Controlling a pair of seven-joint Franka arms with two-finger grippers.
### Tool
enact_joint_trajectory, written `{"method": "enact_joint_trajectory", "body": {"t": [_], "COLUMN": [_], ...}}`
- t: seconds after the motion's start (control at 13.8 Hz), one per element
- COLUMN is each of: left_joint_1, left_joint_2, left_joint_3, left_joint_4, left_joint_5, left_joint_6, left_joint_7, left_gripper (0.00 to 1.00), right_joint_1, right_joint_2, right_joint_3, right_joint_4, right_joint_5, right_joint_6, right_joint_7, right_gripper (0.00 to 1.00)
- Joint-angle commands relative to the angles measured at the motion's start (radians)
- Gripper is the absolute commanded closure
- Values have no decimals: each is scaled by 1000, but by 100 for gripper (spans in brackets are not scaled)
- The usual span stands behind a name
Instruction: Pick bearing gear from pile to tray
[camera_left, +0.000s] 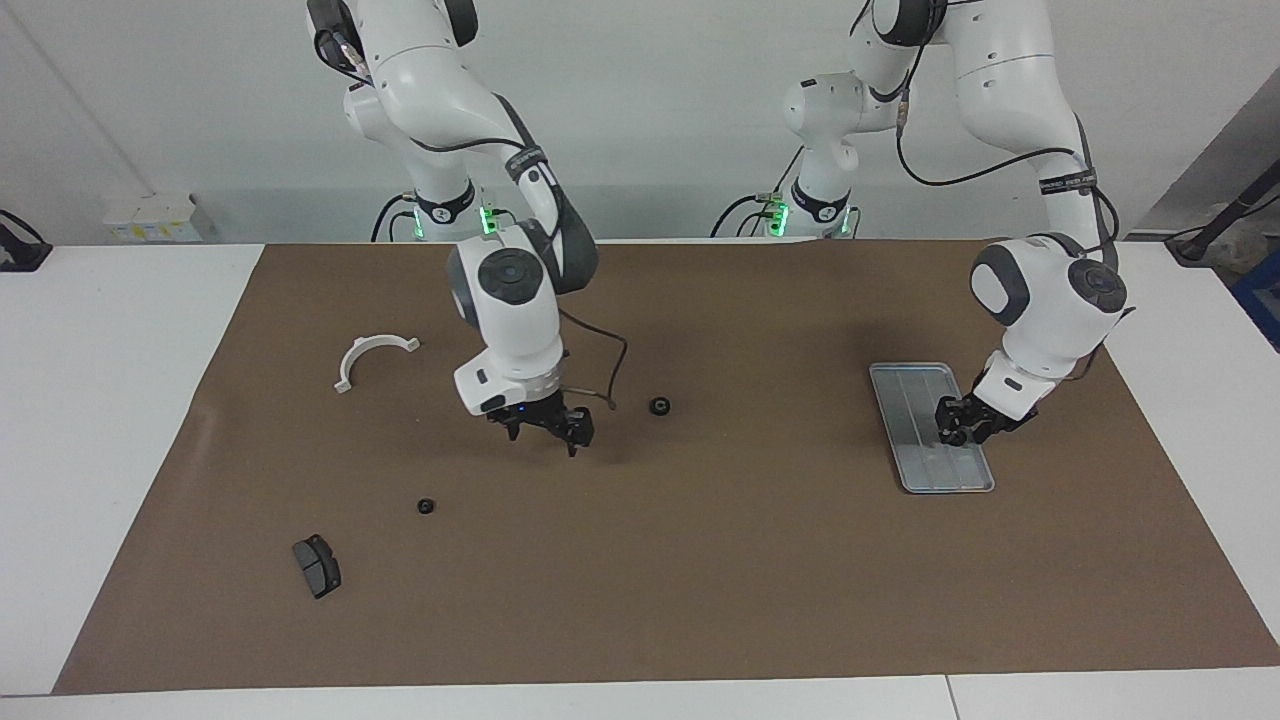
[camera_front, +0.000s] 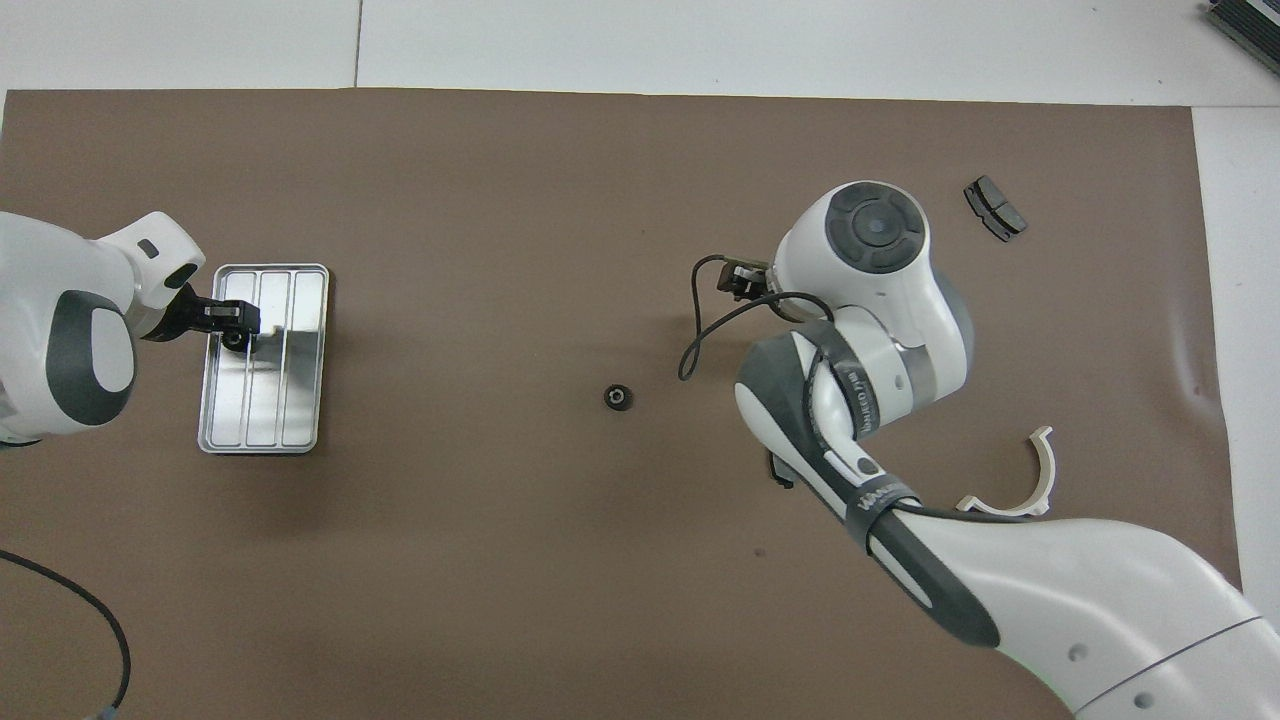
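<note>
I should take the bearing gear in the middle of the table (camera_front: 618, 397) with my left gripper while my right gripper fetches the other bearing gear, because the tray (camera_front: 282, 402) is far from my right gripper.
A black bearing gear (camera_left: 659, 405) (camera_front: 619, 397) lies on the brown mat at mid-table. My right gripper (camera_left: 545, 432) hangs open and empty just above the mat, beside that bearing gear toward the right arm's end. Its own wrist hides it in the overhead view. A second bearing gear (camera_left: 426, 505) lies on the mat near a dark brake pad (camera_left: 316, 565) (camera_front: 994, 208). The silver tray (camera_left: 905, 400) (camera_front: 300, 380) sits toward the left arm's end. My left gripper (camera_left: 958, 430) (camera_front: 240, 328) is low over the tray with a third black bearing gear (camera_front: 237, 342) at its tips.
A white curved bracket (camera_left: 372, 357) (camera_front: 1015, 485) lies nearer the robots at the right arm's end. The right arm covers a second brake pad, of which only an edge (camera_front: 778, 472) shows. The right wrist's black cable (camera_front: 700, 320) loops over the mat.
</note>
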Motion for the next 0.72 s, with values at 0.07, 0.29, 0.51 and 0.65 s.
{"method": "enact_joint_trajectory", "body": {"t": [0.07, 0.29, 0.51, 0.65], "left_joint_1": [-57, -221, -408, -507], "left_joint_2": [-13, -9, -9, -9], "left_joint_3": [1, 5, 8, 8], "left_joint_4": [27, 36, 38, 41], "left_joint_5": [-78, -81, -76, -75], "left_joint_6": [-1, 31, 63, 80], "left_joint_7": [-72, -363, -612, -740], "left_gripper": [24, 25, 25, 25], "right_joint_1": [-120, -163, -189, -194], "right_joint_2": [11, 64, 126, 144], "right_joint_3": [22, 20, 20, 20], "right_joint_4": [16, 83, 149, 154], "right_joint_5": [22, 30, 27, 25], "right_joint_6": [-20, -24, -35, -35], "right_joint_7": [-157, -217, -247, -252], "right_gripper": [0, 3, 15, 18]}}
